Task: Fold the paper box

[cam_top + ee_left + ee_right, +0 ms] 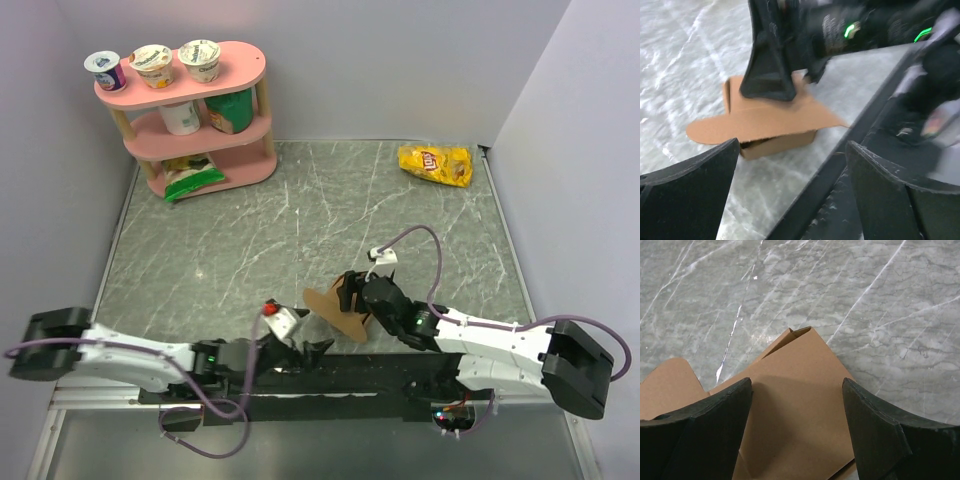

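Observation:
The paper box's flap (337,317) is at a slant to the black bar, so the robot's left gripper should pinch the flap's rounded end (312,299) and turn the paper box square before the folding goes on.
The paper box (335,312) is brown cardboard, partly folded, and sits on the marble table near the front edge with a rounded flap sticking out to the left. My right gripper (352,290) is open just above its top panel (790,360), one finger on either side. In the left wrist view one right finger (770,70) rests on the lid of the paper box (765,122). My left gripper (305,345) stands open a little in front of the box, its fingers (690,190) wide apart with only table between them.
A pink three-tier shelf (215,130) with yogurt cups and a green bag stands at the back left. A yellow chip bag (436,164) lies at the back right. A black rail (340,375) runs along the table's near edge. Walls close in on both sides.

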